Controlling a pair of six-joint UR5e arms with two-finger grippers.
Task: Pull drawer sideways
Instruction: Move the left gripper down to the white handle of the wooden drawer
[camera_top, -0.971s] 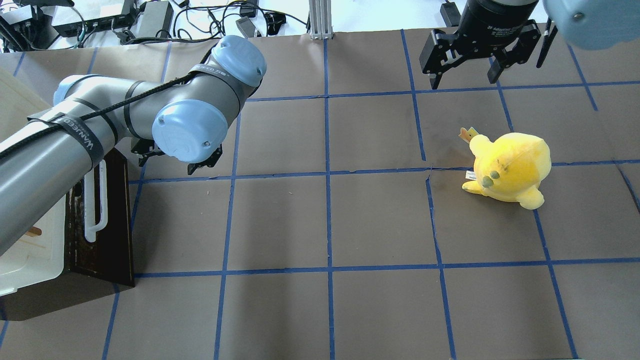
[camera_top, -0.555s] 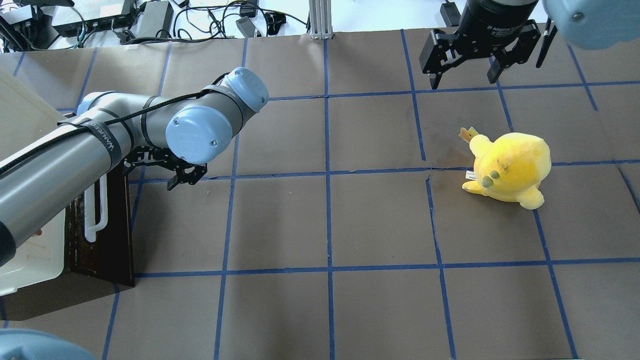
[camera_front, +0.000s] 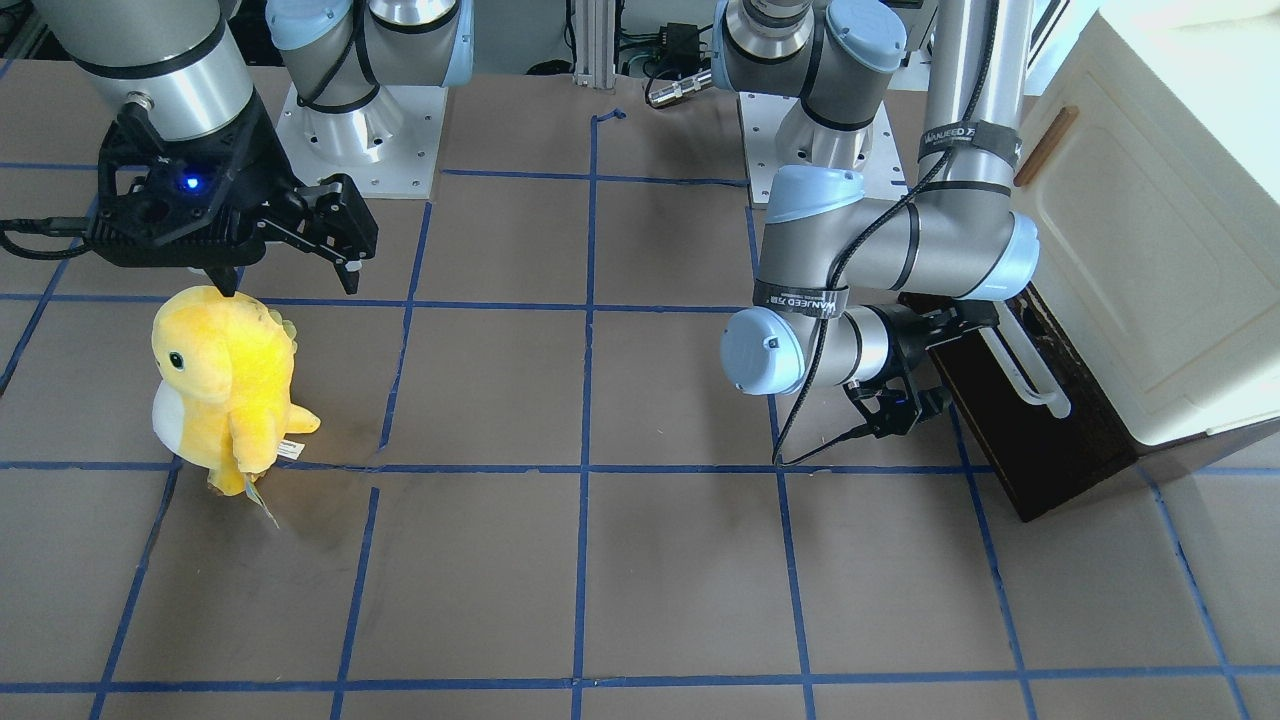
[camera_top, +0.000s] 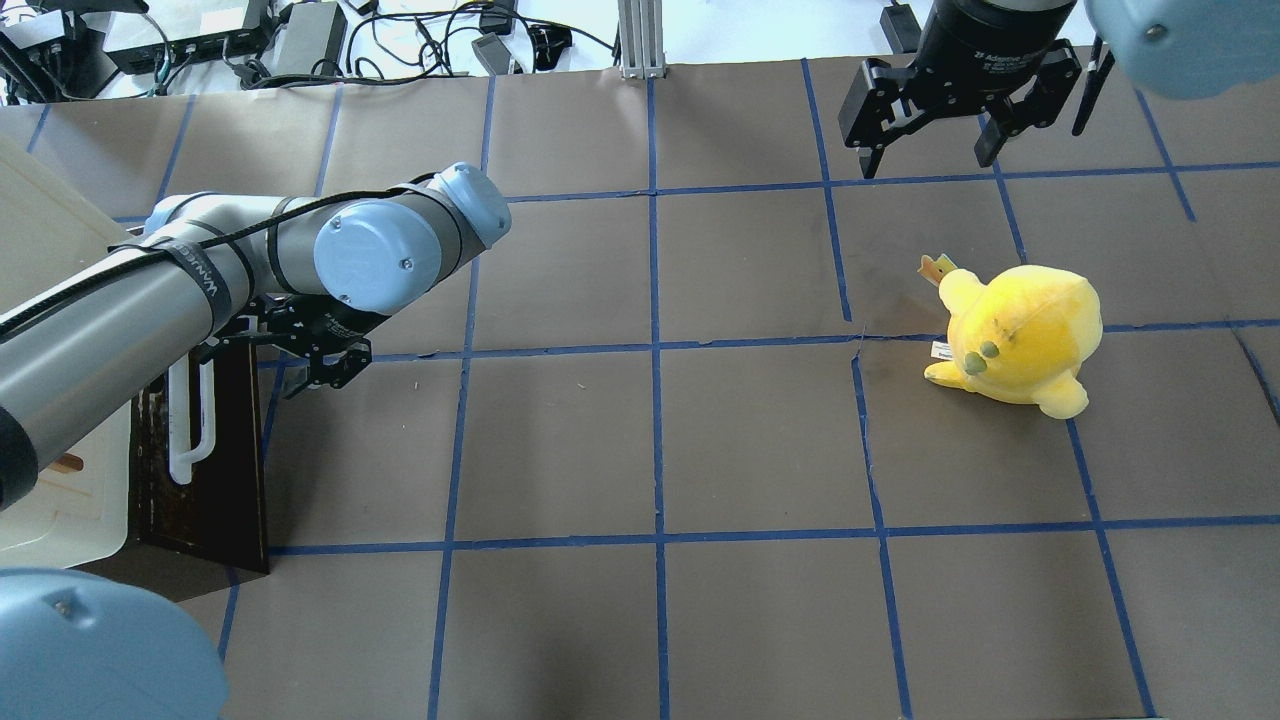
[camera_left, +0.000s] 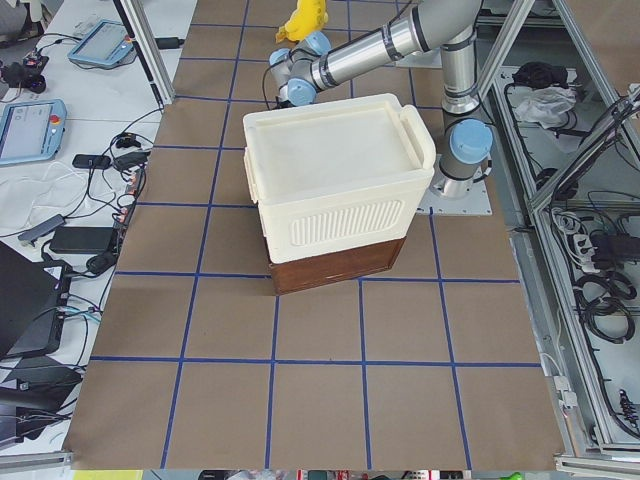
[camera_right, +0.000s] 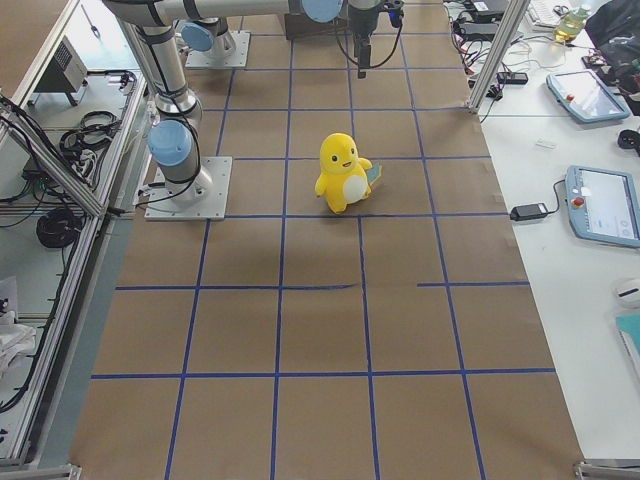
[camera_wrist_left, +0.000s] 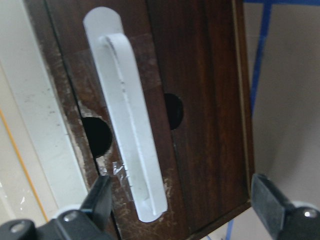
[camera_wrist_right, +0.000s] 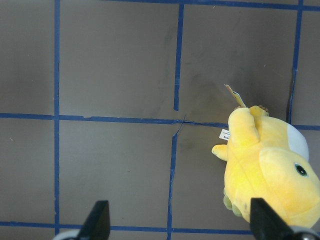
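Note:
My gripper will slide the drawer straight out when I pull, since dark seams (camera_wrist_left: 156, 50) surround the drawer front (camera_wrist_left: 142, 65), while the brown panel below will stay put.
The dark brown drawer front (camera_top: 222, 480) with its white loop handle (camera_top: 188, 425) sits under a cream cabinet at the table's left end. It also shows in the front-facing view (camera_front: 1010, 450) with the handle (camera_front: 1030, 372). My left gripper (camera_top: 322, 367) is open and empty, level with the far end of the drawer front, just off it. In the left wrist view the handle (camera_wrist_left: 131, 135) runs lengthwise between the open fingertips (camera_wrist_left: 100, 197), a little beyond them. My right gripper (camera_top: 928, 158) is open and empty, hovering high at the far right, also in the front-facing view (camera_front: 290, 275).
A yellow plush toy (camera_top: 1015, 335) stands on the right half of the table, below my right gripper, and shows in the right wrist view (camera_wrist_right: 270, 170). The cream cabinet (camera_front: 1150, 230) stands on the drawer's brown base (camera_left: 335, 265). Cables and boxes (camera_top: 300, 40) lie beyond the table's far edge.
My left arm has swung lower and moved its gripper left, closer to the drawer front and handle. The right arm and the plush toy have not moved.

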